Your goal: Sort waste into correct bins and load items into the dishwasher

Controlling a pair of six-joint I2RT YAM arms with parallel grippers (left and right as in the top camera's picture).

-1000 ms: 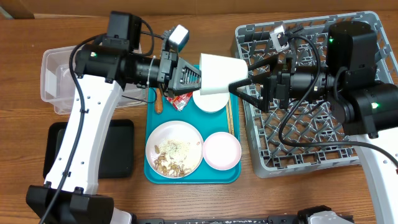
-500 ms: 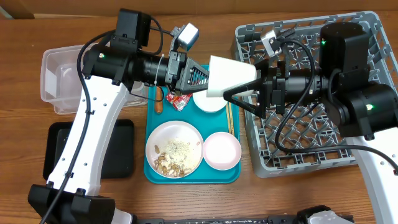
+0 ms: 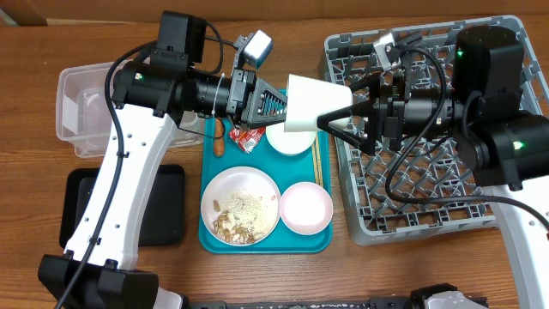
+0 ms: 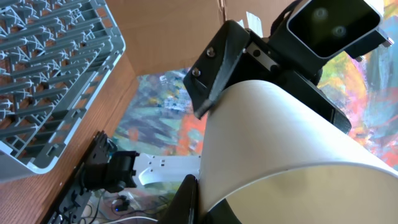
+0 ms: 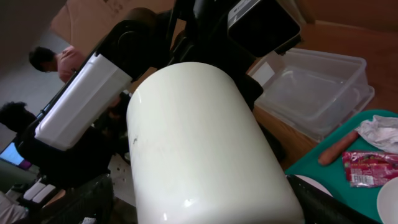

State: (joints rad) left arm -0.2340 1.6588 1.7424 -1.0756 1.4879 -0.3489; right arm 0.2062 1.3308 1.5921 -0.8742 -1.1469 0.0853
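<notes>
The white cup's rim [image 3: 290,101] is in my left gripper, away from the grey dish rack, so my right gripper should grab the narrow base [image 3: 346,105] and load the cup.
A white cup [image 3: 313,105] hangs on its side in the air above the teal tray [image 3: 208,240], between my two arms. My left gripper [image 3: 279,105] is shut on its rim, one finger inside and one outside [image 4: 199,208]. My right gripper [image 3: 339,113] is closing, with a finger on each side of the cup's narrow base [image 5: 205,208]. The cup [image 5: 205,143] fills the right wrist view. The grey dish rack [image 3: 429,189] stands at the right. On the tray lie a plate [image 3: 244,206] with rice and scraps, a pinkish bowl [image 3: 305,208], a white bowl [image 3: 287,142], chopsticks [image 3: 319,163], a red wrapper [image 3: 249,137] and a carrot stick [image 3: 220,144].
A clear tub [image 3: 73,103] stands at the far left and a black tray [image 3: 163,206] lies in front of it. A crumpled napkin [image 5: 382,130] shows beside the wrapper in the right wrist view; my left arm hides it from overhead.
My left arm carried the cup a little to the right. My right gripper slid left over the cup's base, then eased back slightly.
</notes>
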